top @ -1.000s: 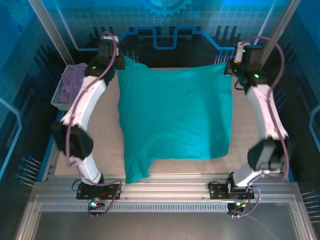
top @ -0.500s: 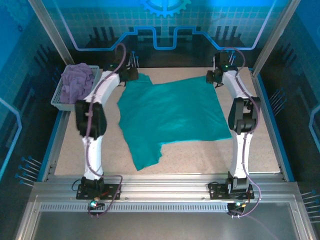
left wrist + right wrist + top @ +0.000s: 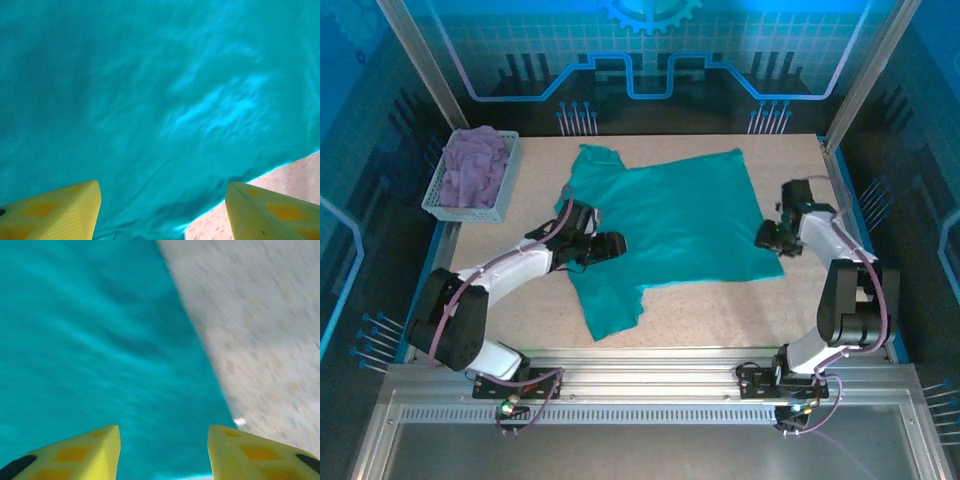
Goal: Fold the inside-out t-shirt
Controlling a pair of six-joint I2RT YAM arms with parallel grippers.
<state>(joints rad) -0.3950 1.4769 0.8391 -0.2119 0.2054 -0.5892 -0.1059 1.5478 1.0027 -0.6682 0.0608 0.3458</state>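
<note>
The t-shirt lies flat (image 3: 690, 215), so it should fold over in a long piece when I lift the t-shirt's near corner (image 3: 779, 275), and its far side should stay in place.
The inside-out t-shirt (image 3: 670, 225) is teal and lies spread flat on the speckled table, with a narrow flap trailing toward the near left. My left gripper (image 3: 612, 243) hangs over the shirt's left side, open. In the left wrist view its yellow fingertips (image 3: 55, 210) stand wide apart above the teal cloth (image 3: 150, 100), with nothing between them. At the shirt's right edge my right gripper (image 3: 767, 237) is also open. The right wrist view has its fingertips (image 3: 255, 452) apart over the cloth edge (image 3: 100, 350), holding nothing.
A white basket (image 3: 438, 195) holding a lavender garment (image 3: 472, 165) stands at the far left of the table. Bare table (image 3: 265, 330) lies to the right of the shirt and along the near edge (image 3: 720, 320). Frame posts stand at the far corners.
Both grippers opened and let go of the shirt's far edge. Both arms drew back from the far side to mid-table. The shirt dropped and now lies flat.
</note>
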